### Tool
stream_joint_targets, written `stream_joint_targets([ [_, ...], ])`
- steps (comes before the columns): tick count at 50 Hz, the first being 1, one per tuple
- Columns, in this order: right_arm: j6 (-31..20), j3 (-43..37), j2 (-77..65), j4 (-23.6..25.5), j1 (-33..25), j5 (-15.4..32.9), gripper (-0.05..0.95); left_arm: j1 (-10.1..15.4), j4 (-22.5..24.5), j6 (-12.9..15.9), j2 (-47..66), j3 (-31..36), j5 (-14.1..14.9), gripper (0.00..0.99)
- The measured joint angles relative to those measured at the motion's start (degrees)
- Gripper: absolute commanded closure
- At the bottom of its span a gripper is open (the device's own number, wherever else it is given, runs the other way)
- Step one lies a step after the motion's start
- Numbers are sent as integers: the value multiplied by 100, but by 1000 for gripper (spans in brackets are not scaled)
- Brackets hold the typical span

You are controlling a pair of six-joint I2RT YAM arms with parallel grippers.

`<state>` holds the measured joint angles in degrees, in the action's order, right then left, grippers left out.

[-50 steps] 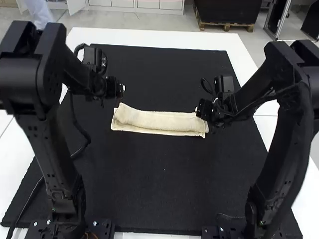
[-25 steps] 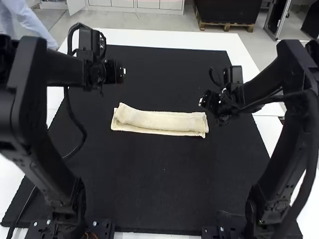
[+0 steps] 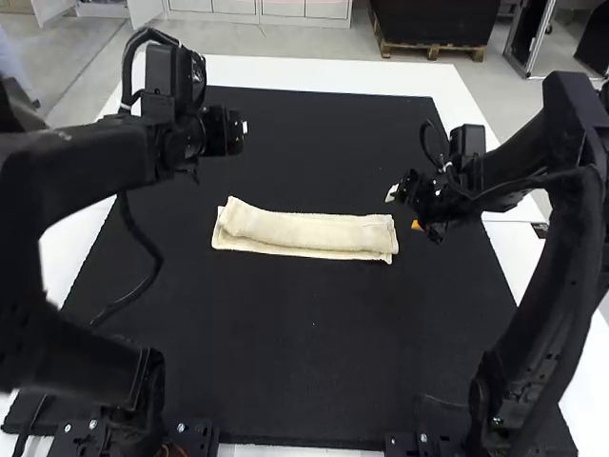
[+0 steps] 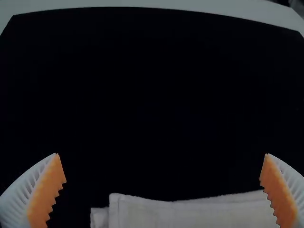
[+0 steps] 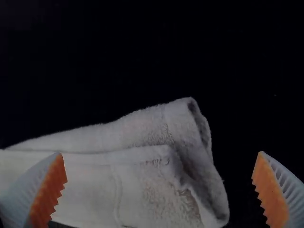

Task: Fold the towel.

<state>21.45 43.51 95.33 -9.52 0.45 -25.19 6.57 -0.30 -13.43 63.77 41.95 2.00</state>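
The layers lie on top of each other at the towel's end (image 3: 388, 244). The cream towel (image 3: 304, 231) will fold over together with them when I carry that end of the towel across.
The cream towel (image 3: 309, 231) lies folded into a narrow strip across the middle of the black mat, its layers stacked lengthwise. My left gripper (image 3: 245, 128) is above the mat, near the towel's left end. My right gripper (image 3: 403, 208) hangs just off the towel's right end. In the left wrist view, my left gripper (image 4: 162, 154) is open, with the towel (image 4: 190, 212) low between its fingers. In the right wrist view, my right gripper (image 5: 161, 153) is open, and the towel (image 5: 137, 175) shows its folded end with layered edges. Neither gripper touches the towel.
The black mat (image 3: 285, 362) covers most of the white table (image 3: 314, 72). A cable (image 3: 143, 276) from the left arm hangs over the mat's left side. Both arms' bases stand at the near edge.
My right gripper has let go of the towel's right end and moved off to the right. The left arm's links have swung and its gripper has risen clearly. The towel lies still.
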Motion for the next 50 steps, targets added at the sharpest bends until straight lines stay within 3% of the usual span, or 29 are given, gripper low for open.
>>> stream_joint_targets([
  [28, 2, 9, 380, -44, -20, -334, -2, 20, -186, -144, -1349, -496, -326, 34],
  [50, 0, 9, 662, -181, -20, -337, -2, 20, -306, -240, -1547, -511, -356, 36],
])
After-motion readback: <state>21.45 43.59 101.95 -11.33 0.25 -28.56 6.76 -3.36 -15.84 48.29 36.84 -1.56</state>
